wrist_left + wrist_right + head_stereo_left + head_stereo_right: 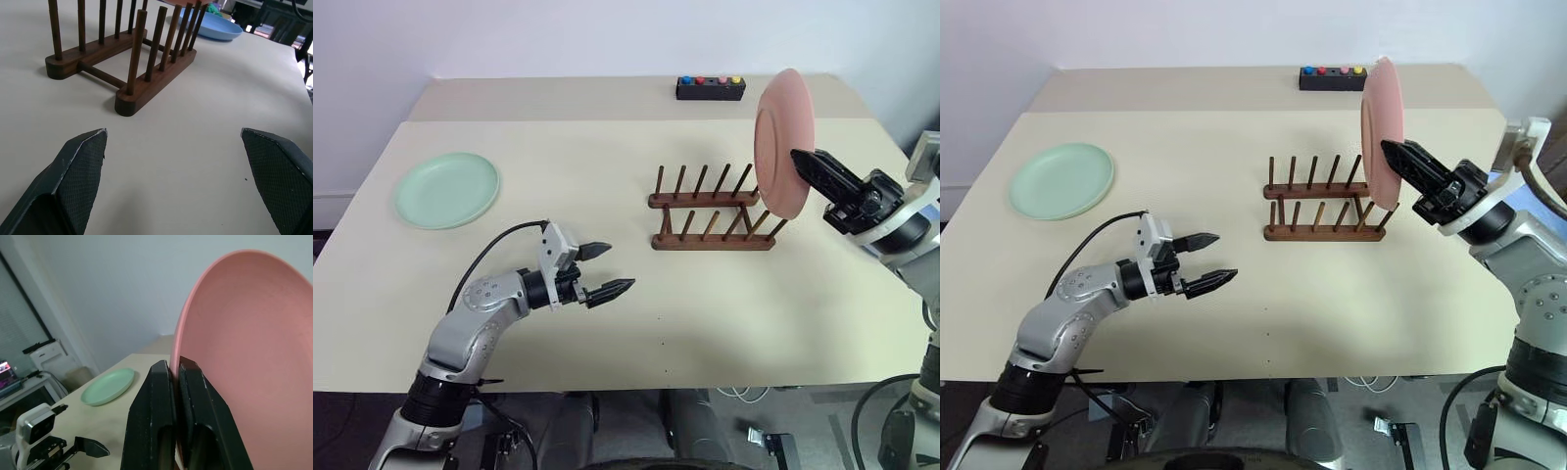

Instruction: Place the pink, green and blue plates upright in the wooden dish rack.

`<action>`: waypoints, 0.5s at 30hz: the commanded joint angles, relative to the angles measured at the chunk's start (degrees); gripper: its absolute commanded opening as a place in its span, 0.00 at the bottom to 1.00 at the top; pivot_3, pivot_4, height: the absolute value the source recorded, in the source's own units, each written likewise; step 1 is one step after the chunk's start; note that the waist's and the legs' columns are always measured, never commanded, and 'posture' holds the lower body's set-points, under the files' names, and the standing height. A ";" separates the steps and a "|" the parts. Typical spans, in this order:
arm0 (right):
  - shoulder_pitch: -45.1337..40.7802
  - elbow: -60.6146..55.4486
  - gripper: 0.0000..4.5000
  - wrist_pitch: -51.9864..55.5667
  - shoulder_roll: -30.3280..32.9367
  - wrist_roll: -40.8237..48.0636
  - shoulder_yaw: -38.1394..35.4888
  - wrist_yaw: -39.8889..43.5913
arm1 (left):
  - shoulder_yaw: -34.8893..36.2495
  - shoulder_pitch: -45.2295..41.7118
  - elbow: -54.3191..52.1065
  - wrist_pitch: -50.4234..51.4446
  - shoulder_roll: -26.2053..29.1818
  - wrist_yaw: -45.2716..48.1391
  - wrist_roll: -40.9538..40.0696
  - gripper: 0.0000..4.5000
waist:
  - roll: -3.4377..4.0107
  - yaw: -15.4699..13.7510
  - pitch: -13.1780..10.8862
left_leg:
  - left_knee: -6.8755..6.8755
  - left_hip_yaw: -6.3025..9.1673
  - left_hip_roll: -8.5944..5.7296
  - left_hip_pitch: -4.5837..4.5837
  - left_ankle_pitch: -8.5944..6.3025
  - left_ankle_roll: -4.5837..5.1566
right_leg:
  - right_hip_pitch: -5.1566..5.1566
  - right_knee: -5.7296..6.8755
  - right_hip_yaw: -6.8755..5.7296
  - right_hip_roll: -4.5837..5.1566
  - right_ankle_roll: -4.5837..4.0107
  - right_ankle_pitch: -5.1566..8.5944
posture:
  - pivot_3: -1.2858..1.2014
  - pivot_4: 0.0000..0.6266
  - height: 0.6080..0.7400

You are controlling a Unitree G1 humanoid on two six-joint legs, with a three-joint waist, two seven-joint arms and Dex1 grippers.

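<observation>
The green plate (447, 191) is far from the robot's right gripper, so the robot's left gripper should pick up the green plate and pass it over beside the wooden dish rack (705, 213).
My right gripper (803, 160) is shut on the rim of the pink plate (781, 137), which stands upright in the air above the right end of the wooden dish rack (710, 211). In the right wrist view both fingers (156, 396) pinch the pink plate's (254, 347) edge. The rack's pegs hold nothing. The green plate (446, 189) lies flat at the table's far left. Beyond the rack (122, 73), the left wrist view shows the blue plate (210, 25) lying flat. My left gripper (619, 266) is open and empty, low over the table, left of and nearer than the rack.
A small black box with coloured buttons (711, 88) sits at the back of the table, behind the rack. The beige table top (705, 313) runs wide between the rack and its near edge.
</observation>
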State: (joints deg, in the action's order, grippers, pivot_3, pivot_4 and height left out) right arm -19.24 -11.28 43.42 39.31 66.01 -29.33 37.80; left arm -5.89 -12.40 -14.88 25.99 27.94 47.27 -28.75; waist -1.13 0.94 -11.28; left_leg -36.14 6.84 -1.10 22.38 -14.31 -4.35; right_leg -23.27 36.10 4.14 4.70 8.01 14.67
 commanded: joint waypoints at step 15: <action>-1.59 3.92 0.76 -1.95 0.26 -2.78 -1.43 -1.49 | 0.11 0.22 -1.94 -0.52 -0.30 -0.04 0.88 1.00 | 0.02 -0.02 0.01 | 0.00 0.00 0.00 0.00 0.00 0.00 | 0.00 0.00 0.00 0.00 0.00 0.00 | 0.52 0.24 1.00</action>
State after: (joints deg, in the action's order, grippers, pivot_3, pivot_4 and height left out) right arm -20.55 -7.22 42.96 39.32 63.93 -29.35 37.09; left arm -5.92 -12.03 -14.88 25.98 27.91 47.19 -27.89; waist -1.11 0.92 -11.27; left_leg -36.15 6.84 -1.10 22.39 -14.31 -4.35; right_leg -23.27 36.10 4.14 4.70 8.01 14.67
